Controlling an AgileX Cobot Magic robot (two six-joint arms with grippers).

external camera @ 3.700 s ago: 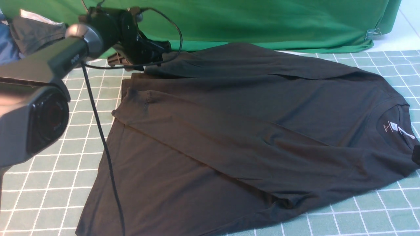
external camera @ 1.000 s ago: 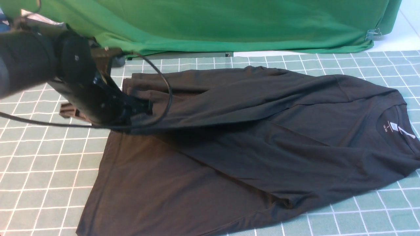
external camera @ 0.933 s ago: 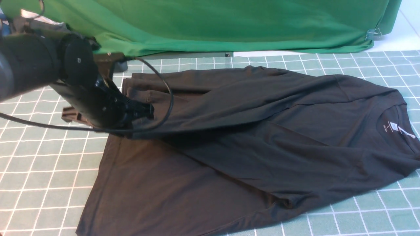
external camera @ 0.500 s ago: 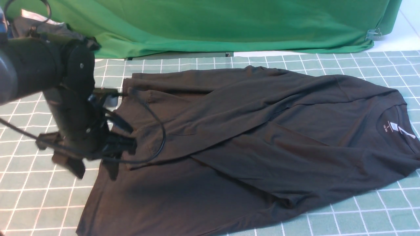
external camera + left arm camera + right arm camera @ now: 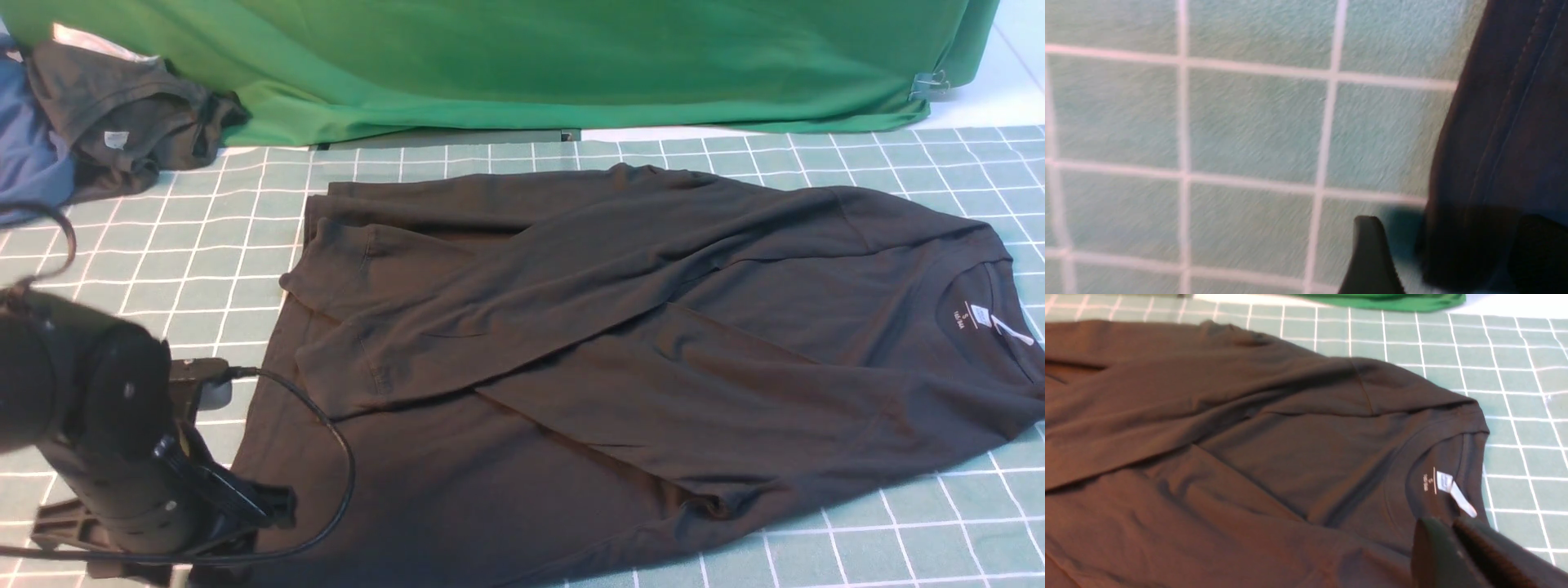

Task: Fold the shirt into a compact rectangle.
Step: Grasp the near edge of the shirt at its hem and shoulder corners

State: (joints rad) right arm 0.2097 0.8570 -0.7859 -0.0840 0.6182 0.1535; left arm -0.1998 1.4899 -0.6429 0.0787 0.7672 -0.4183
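Note:
The sleeve's cuff (image 5: 331, 256) will still show when the robot folds the shirt's near side over, because a corner pokes (image 5: 289, 281) past the hem edge.
The black shirt (image 5: 620, 343) lies flat on the gridded mat, collar and white neck label (image 5: 980, 317) to the right, hem to the left. Both long sleeves lie folded across its body. The chest print is hidden. My left gripper (image 5: 245, 523) is low at the shirt's near-left hem corner. In the left wrist view it (image 5: 1453, 232) is open, and the hem edge (image 5: 1486, 134) runs between its fingers. My right gripper (image 5: 1447, 526) is out of the front view. The right wrist view shows it shut and empty, just by the neck label (image 5: 1451, 490).
A big green cloth (image 5: 571, 57) hangs along the back, held by a metal clip (image 5: 927, 82) at the right. A dark grey garment (image 5: 139, 122) and a blue cloth (image 5: 28, 155) are piled at the back left. The left arm's cable (image 5: 343, 457) loops over the shirt's hem.
The left gripper carried the far sleeve over the shirt's body, let it go, and dropped back to the near-left hem corner. The sleeve now rests across the body.

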